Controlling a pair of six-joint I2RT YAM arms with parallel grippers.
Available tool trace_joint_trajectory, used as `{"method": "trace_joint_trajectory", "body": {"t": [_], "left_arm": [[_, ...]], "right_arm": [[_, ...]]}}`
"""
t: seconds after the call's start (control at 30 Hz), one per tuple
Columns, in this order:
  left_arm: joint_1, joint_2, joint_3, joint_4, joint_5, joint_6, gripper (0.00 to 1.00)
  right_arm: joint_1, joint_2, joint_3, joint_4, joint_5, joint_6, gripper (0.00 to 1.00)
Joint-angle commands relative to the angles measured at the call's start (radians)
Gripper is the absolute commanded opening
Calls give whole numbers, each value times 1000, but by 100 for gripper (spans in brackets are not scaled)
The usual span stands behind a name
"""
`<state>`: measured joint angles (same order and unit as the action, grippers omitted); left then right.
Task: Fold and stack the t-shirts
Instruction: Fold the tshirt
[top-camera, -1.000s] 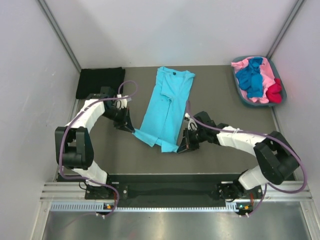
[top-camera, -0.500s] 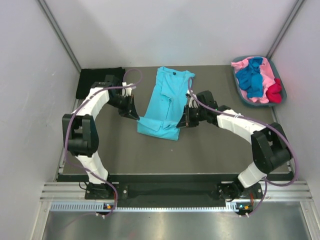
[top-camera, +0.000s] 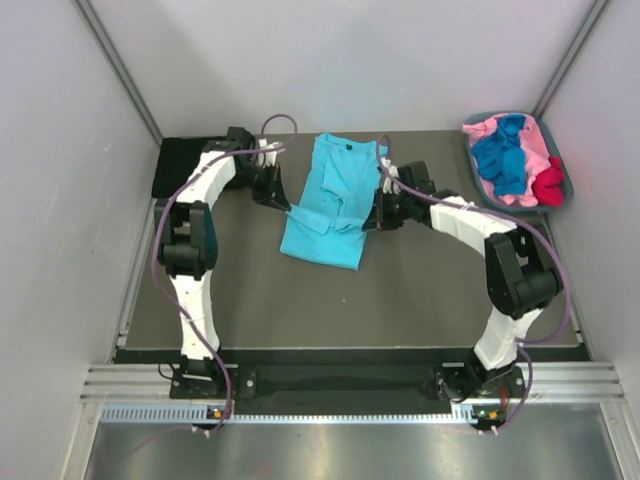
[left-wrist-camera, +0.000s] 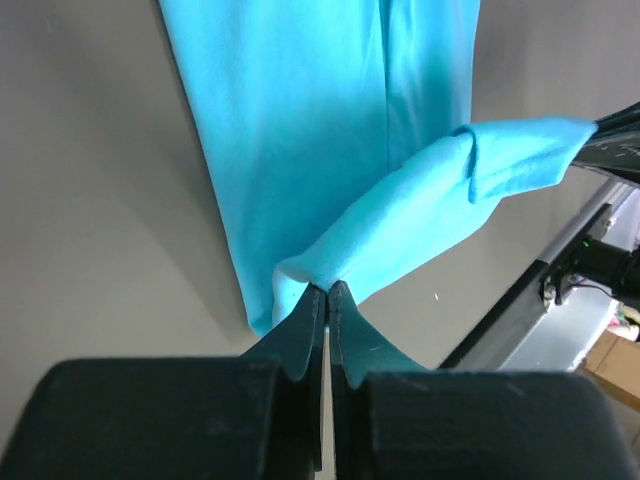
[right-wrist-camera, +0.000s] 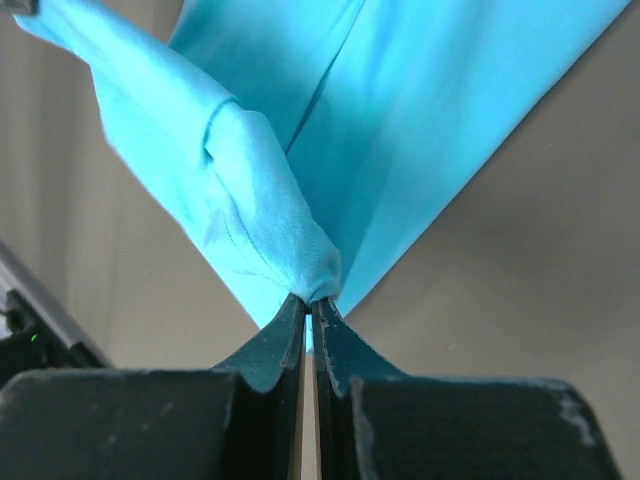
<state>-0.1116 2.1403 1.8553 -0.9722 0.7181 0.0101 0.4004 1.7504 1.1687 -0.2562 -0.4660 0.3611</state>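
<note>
My right gripper is laying the hem toward the collar, with the hem corner (top-camera: 360, 228) over the t-shirt's side edge. It should keep doing this until the hem rests on the t-shirt (top-camera: 347, 203).
The light turquoise t-shirt (top-camera: 335, 195) lies lengthwise in the middle of the table, collar at the far end, its lower part doubled over. My left gripper (top-camera: 284, 206) is shut on its left hem corner (left-wrist-camera: 300, 275). My right gripper (top-camera: 375, 217) is shut on the right hem corner (right-wrist-camera: 315, 270). Both hold the hem raised over the shirt's middle. A folded black t-shirt (top-camera: 180, 163) lies at the far left, partly behind my left arm. Pink (top-camera: 538, 150), royal blue (top-camera: 500, 155) and red (top-camera: 548, 187) shirts fill the tub.
The grey-blue plastic tub (top-camera: 483, 188) stands at the far right corner. White walls close in the table on the left, right and back. The table's front edge carries a black rail (top-camera: 330, 372).
Both grippers have carried the shirt's hem away from the near edge toward the collar. The shirt has gone from laid out long to folded over on itself.
</note>
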Motion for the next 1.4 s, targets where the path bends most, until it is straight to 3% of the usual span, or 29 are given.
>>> {"method": "trace_joint_trajectory", "body": {"t": [0.0,0.23,1.0,1.03,1.07,1.1,1.13,1.17,1.2,1.3,1.37], "left_arm": [[-31,50,96,36,30,18,0],[-77,151,212,79,4,1,0],[-83,240,314,132,-94,-48,1],[-83,239,314,124,-107,-51,2],[-83,236,311,119,-144,-56,16],[-82,215,309,112,-166,-56,21],[-80,196,295,101,-184,-53,27],[-74,173,280,101,-199,-39,36],[-69,124,250,104,-225,-42,39],[-50,43,191,77,-272,-67,68],[-28,21,118,44,-243,-70,71]], "right_arm": [[-25,40,98,12,30,-71,0],[-31,142,184,14,56,-100,0],[-54,284,348,5,142,-180,0],[-49,287,359,6,156,-183,5],[-48,285,367,2,171,-194,11],[-46,270,373,-20,190,-195,21],[-43,255,376,-28,210,-200,39],[-46,236,373,-37,210,-208,43],[-46,197,367,-64,207,-212,46],[-57,108,298,-101,147,-182,48],[-58,66,205,-106,54,-119,52]]}}
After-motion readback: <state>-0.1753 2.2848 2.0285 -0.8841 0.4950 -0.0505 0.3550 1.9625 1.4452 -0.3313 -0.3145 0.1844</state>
